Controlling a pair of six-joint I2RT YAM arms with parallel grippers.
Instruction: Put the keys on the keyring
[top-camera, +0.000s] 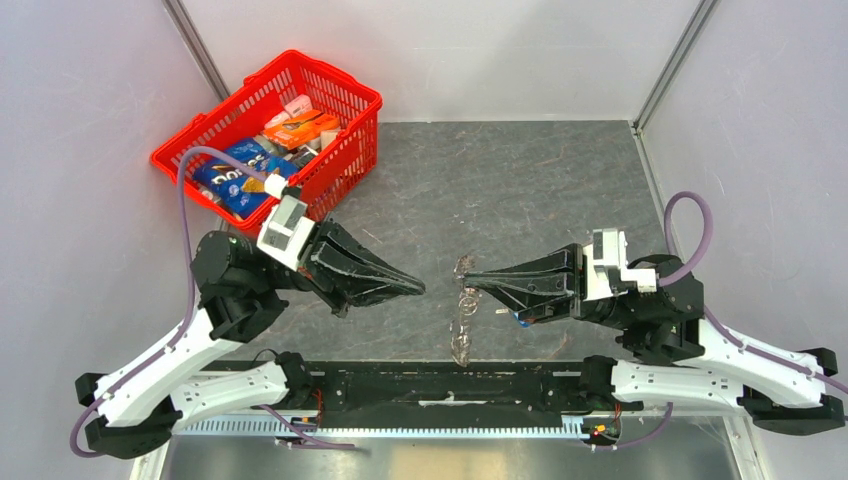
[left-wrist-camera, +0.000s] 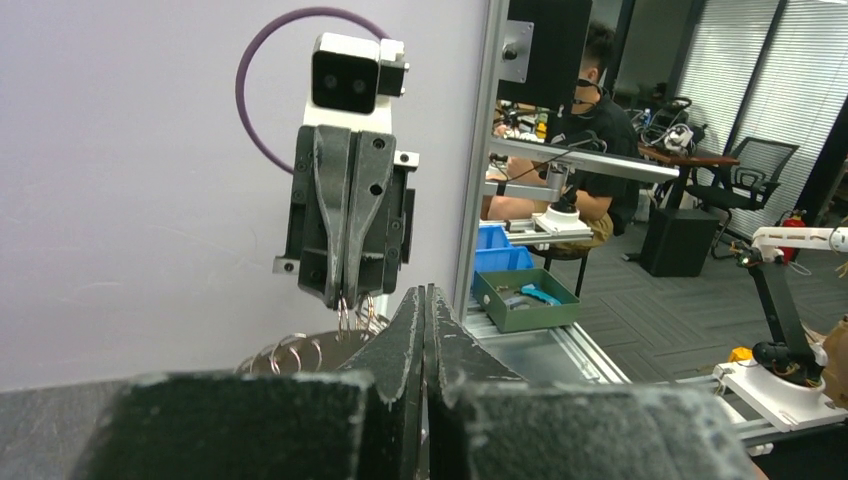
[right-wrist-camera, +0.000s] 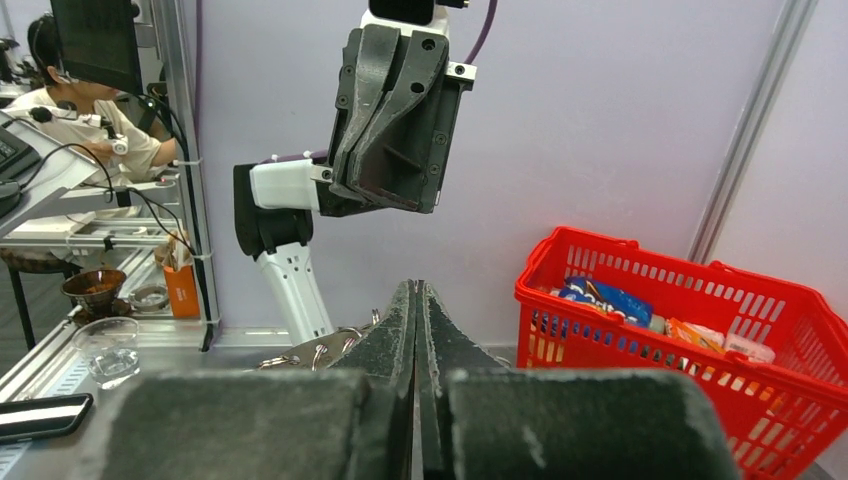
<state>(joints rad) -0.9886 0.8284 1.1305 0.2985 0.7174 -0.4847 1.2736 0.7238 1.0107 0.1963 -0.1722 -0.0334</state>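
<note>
I should open my left gripper, move in and take the keyring over, because my left gripper's shut tips stop (top-camera: 442, 287) short of the keyring in my right gripper.
A shiny brown strip with metal rings (top-camera: 462, 330) along its edges hangs in a line above the grey table between the two arms; it also shows low in the left wrist view and in the right wrist view. My right gripper (top-camera: 472, 284) is shut, and the shiny brown strip (left-wrist-camera: 345, 315) hangs from its tips at the top of that line. My left gripper (top-camera: 418, 290) is shut on nothing, a short way left of the strip, pointing at the right gripper. A small blue piece (top-camera: 521, 319) shows under the right gripper.
A red basket (top-camera: 370, 100) full of snack packets stands at the back left, behind the left arm; the right wrist view has this basket (right-wrist-camera: 620, 270) at its right. Purple walls close in the table on both sides.
</note>
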